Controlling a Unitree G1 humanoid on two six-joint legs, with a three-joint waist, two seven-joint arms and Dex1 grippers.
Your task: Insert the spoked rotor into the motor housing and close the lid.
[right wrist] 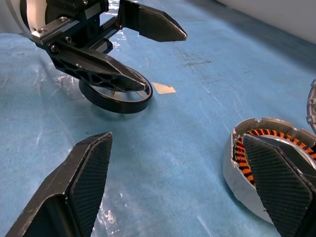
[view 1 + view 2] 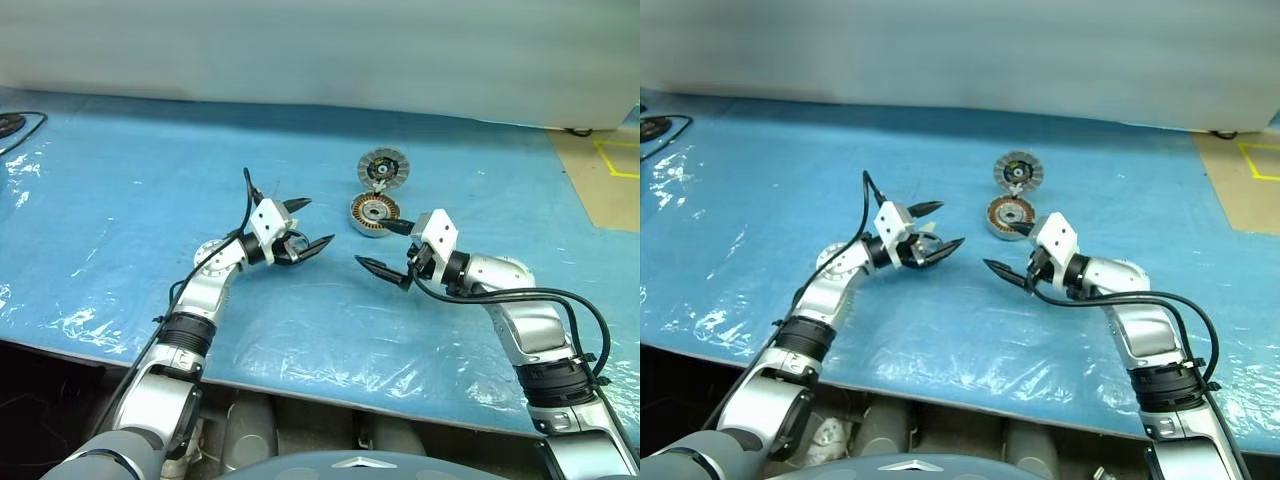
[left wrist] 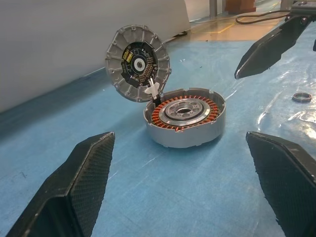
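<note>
A small white piece [image 2: 379, 187] is connecting the lid [image 2: 384, 168] to the motor housing. The lid will get dragged along when I pull the motor housing.
The motor housing [image 2: 375, 213], a short silver ring with copper windings [image 3: 185, 118], sits on the blue mat ahead of both grippers. The housing's lid [image 2: 384, 167], a ribbed silver-grey disc with a circuit board inside [image 3: 138, 61], stands on edge at the housing's far rim. A small white piece joins it there, like a raised lid. My left gripper [image 2: 318, 222] hovers to the housing's left, open and empty. My right gripper [image 2: 371, 241] hangs just in front of the housing, open and empty. A black ring [image 1: 118, 106] lies flat under the left gripper [image 1: 165, 61].
A blue plastic-covered mat [image 2: 120, 200] spans the table, and its front edge runs close to me. A small metal ring [image 3: 301, 97] lies on the mat near the right gripper. A brown surface with yellow tape [image 2: 610, 180] is at the right. A black cable [image 2: 15, 125] lies far left.
</note>
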